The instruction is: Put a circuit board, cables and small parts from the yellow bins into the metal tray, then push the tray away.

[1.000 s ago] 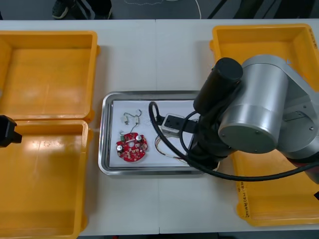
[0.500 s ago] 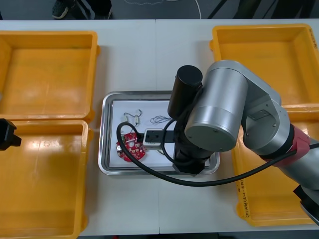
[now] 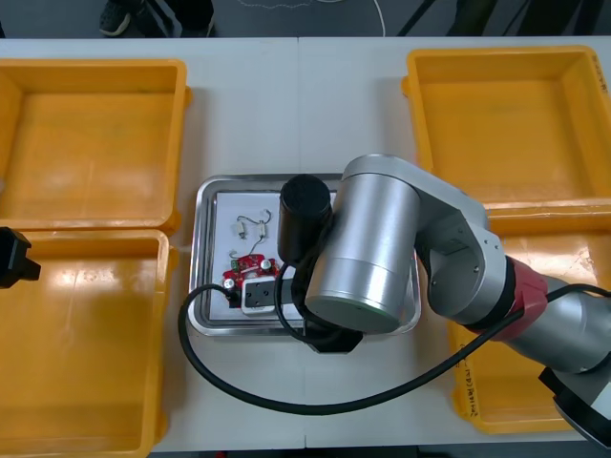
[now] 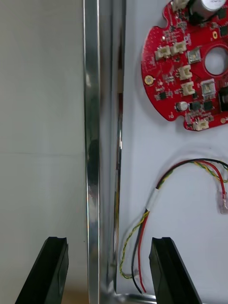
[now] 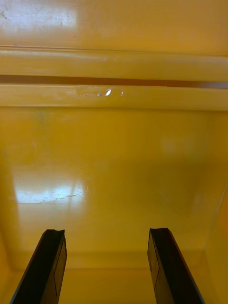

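The circuit board (image 3: 250,267) and cable are lying flat inside the tray's raised rim (image 3: 201,248), so they will stay in place and move along with the tray when I push it away.
The metal tray (image 3: 202,286), white inside, lies mid-table between the yellow bins. My right arm hangs over it and hides most of its inside. Beside the arm, an edge of the round red circuit board (image 3: 250,268) peeks out, with a thin wire piece with white ends (image 3: 251,227) beyond it. My right gripper (image 4: 111,270) is open astride the tray's rim (image 4: 90,142), one finger over the table and the other over the white floor. Ahead of it lie the circuit board (image 4: 190,71) and a red, yellow and black cable (image 4: 187,173). My left gripper (image 5: 109,268) is open over a bin floor (image 5: 114,166).
Two yellow bins stand on the left (image 3: 91,143) (image 3: 86,353) and two on the right (image 3: 506,114) (image 3: 535,401). The left arm (image 3: 11,258) waits at the table's left edge over the near left bin. Bare table lies in front of and behind the tray.
My right arm has swung left across the tray, from its right side to over its middle and left, now covering most of the circuit board. The left arm has stayed put.
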